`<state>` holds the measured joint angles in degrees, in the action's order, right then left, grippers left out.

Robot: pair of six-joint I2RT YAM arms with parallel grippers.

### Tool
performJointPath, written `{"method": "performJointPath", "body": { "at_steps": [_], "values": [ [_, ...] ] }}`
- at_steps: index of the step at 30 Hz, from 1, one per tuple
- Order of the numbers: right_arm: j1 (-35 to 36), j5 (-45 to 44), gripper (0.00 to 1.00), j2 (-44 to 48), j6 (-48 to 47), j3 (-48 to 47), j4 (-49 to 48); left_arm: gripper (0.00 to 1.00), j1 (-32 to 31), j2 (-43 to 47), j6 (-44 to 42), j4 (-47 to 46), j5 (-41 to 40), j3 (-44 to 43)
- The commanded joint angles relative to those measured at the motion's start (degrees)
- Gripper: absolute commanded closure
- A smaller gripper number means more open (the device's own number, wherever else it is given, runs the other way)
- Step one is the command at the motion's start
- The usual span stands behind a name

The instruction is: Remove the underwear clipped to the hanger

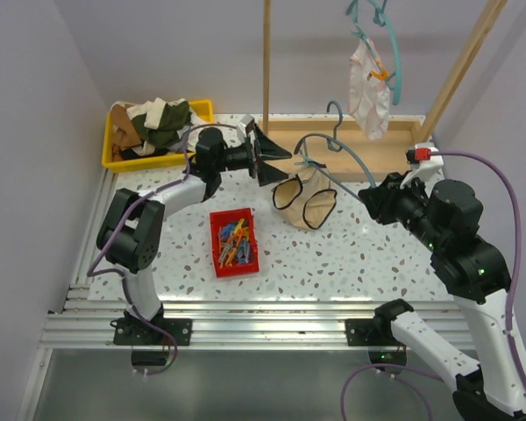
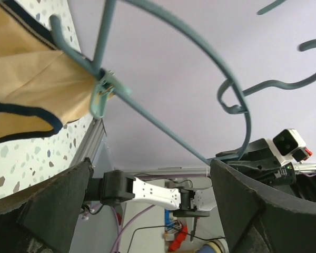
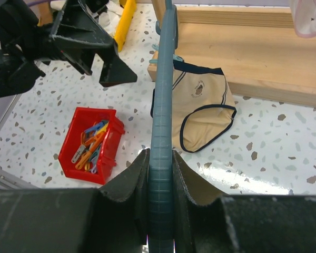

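Observation:
Next, my left gripper squeezes the clip's handles (image 2: 98, 104) and pulls the clip off, because the clip (image 2: 107, 83) pins the beige underwear to the hanger past my open fingers.
The beige underwear (image 1: 305, 202) with black trim hangs in the air, clipped by a teal clip (image 1: 302, 164) to a grey-blue hanger (image 1: 342, 180). My right gripper (image 1: 368, 200) is shut on the hanger's bar (image 3: 162, 132), with the beige underwear (image 3: 205, 105) beyond it. My left gripper (image 1: 267, 155) is open and empty, just left of the clip, touching nothing. In the left wrist view the clip (image 2: 102, 95) pinches the beige fabric (image 2: 26, 89) onto the hanger (image 2: 163, 128), beyond my open fingers (image 2: 42, 205). The white-pink underwear (image 1: 368, 88) hangs from a second teal hanger (image 1: 394, 53) on the rack.
A red bin (image 1: 234, 243) of clothespins stands at the front of the table. A yellow bin (image 1: 202, 110) of clothes is at the back left. The wooden rack's base (image 1: 377, 140), upright post (image 1: 266, 61) and slanted post (image 1: 460, 70) stand at the back.

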<state>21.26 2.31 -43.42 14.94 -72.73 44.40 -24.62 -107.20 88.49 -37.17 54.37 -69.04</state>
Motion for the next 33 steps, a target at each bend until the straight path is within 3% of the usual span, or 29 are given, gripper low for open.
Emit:
{"method": "performJointPath", "body": {
  "at_steps": [1,9,19,28,33],
  "values": [
    [0.01,-0.64,1.0,0.53,-1.05,-1.01,-2.3,0.0,1.16,3.14,-3.58,5.5,0.3,-3.73],
    [0.01,2.35,1.0,0.7,-2.81,-0.05,-3.7,0.0,0.8,-3.72,0.71,4.04,5.04,-9.1],
    [0.01,7.88,1.0,0.79,-6.67,0.92,-5.47,0.0,0.45,-7.67,14.25,-9.67,6.19,-7.69],
    [-0.07,10.79,1.0,0.62,-9.66,-0.48,-4.94,0.0,-0.6,-10.05,16.1,-10.9,6.8,-8.23],
    [0.1,11.93,1.0,0.09,-9.67,-0.84,-4.76,0.09,-0.69,-10.84,18.47,-15.12,6.98,-7.69]
  ]
}}
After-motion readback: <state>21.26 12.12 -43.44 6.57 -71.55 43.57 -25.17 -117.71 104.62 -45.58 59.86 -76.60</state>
